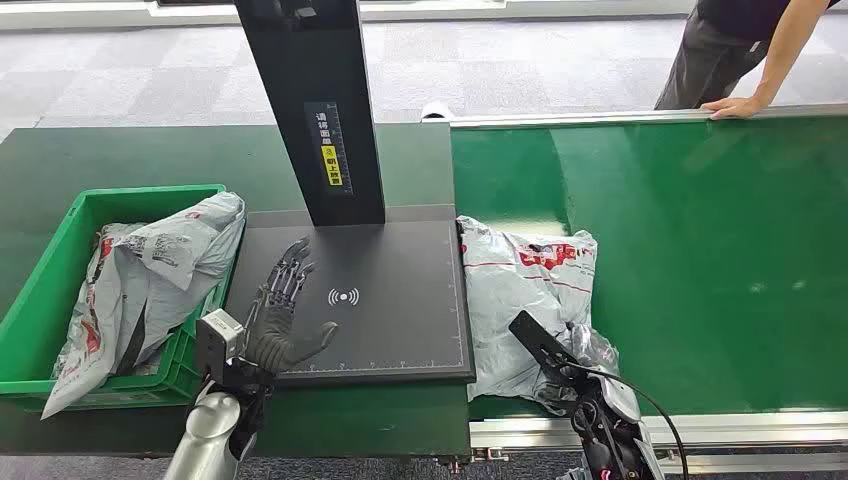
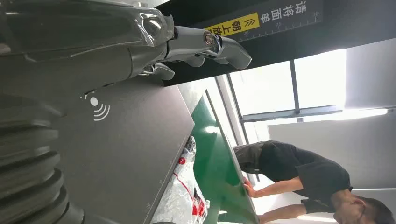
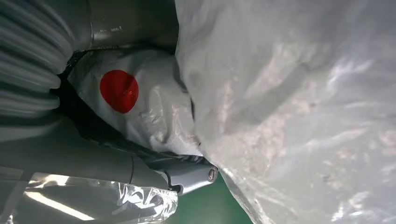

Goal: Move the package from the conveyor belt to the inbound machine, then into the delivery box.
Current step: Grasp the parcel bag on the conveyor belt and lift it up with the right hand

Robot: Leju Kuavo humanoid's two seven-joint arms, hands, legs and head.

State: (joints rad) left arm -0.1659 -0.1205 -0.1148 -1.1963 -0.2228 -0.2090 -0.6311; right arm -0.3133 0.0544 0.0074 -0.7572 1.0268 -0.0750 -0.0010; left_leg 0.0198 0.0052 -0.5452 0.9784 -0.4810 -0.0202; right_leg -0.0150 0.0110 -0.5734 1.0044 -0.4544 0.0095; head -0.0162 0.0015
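My right gripper is about to lift the large grey plastic package point(image 1: 523, 310) off the conveyor belt. A package's end point(image 1: 222, 222) hangs over the delivery box's rim, so the large grey plastic package will push that end outward when it is later put into the box.
A grey plastic package point(image 1: 525, 290) with red print lies on the green conveyor belt point(image 1: 700, 250), its left edge against the black inbound machine platform point(image 1: 400, 330). My right hand point(image 1: 585, 375) grips the package's near corner; in the right wrist view the thumb point(image 3: 187, 175) presses into the crumpled bag point(image 3: 289, 107). My left hand point(image 1: 283, 310) hovers flat over the platform's left part, fingers spread and holding nothing. In the left wrist view the left hand point(image 2: 140, 46) reaches toward the scanner post above the platform point(image 2: 126, 154).
The green delivery box point(image 1: 150, 192) stands left of the platform with grey packages point(image 1: 160, 260) inside. The black scanner post point(image 1: 315, 100) rises from the platform's back. A person rests a hand point(image 1: 735, 105) on the conveyor's far rail.
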